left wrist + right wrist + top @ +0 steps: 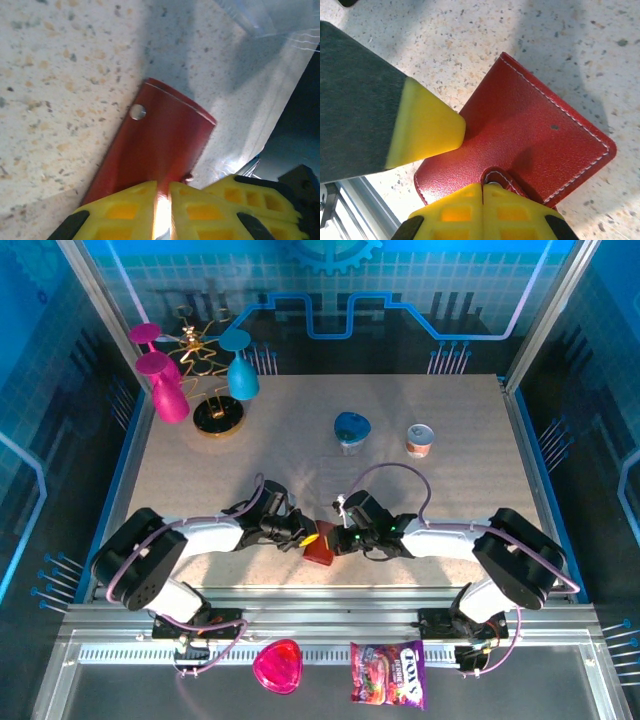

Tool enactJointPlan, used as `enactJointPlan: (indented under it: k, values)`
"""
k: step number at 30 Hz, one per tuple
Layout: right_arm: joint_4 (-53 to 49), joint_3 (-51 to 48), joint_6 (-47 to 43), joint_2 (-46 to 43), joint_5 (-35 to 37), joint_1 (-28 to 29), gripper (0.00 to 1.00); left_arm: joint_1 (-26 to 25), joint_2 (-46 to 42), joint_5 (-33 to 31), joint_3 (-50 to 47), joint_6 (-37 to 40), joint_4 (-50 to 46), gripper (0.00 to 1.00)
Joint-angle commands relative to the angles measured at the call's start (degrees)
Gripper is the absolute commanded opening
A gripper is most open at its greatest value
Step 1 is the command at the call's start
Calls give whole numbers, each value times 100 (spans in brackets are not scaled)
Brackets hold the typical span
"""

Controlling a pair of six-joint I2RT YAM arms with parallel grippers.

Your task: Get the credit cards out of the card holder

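Next, I open my right gripper and push the strap out past the stitched edge (577, 176) before I lift the card holder's cover, because the strap (501, 179) lies folded over the cover.
The dark red card holder (319, 550) lies near the table's front edge, between my two grippers. In the left wrist view the card holder (160, 140) shows a smooth face with a round metal snap (137, 111). My left gripper (163, 187) is nearly shut at its near edge, with a thin bright sliver between the yellow fingers. In the right wrist view the card holder (530, 130) shows its grained, stitched cover. My right gripper (483, 187) is shut on the small strap tab (497, 176). The left gripper's yellow fingertip (427, 125) touches the cover's left side. The credit cards are hidden.
A pink heart-shaped dish (277, 666) and a colourful candy bag (388, 674) lie on the rail shelf in front of the arms. A blue object (351, 429), a small cup (420, 440) and a rack of pink and teal glasses (200, 375) stand farther back. A clear plastic tray's corner (270, 17) is nearby.
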Motion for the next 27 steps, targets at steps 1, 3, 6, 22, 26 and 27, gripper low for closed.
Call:
enactJointPlan:
  k: [1, 3, 6, 22, 26, 27]
  values:
    - [398, 160, -146, 124, -222, -66, 0, -39, -194, -89, 177, -64, -396, 14]
    - [418, 202, -190, 199, -298, -76, 0, -36, -78, -3, 161, -79, -290, 14]
    - [438, 213, -207, 229, -305, -76, 0, -39, 126, 123, 68, -181, -22, 13]
    - [-158, -299, 245, -623, 255, -97, 0, 69, 807, 87, -274, -466, 419, 11]
    - [-617, -358, 556, -834, 440, -104, 0, 73, 772, 145, -258, -489, 471, 11]
    - [-775, -359, 687, -890, 500, -103, 2, 77, 737, 150, -237, -482, 446, 11]
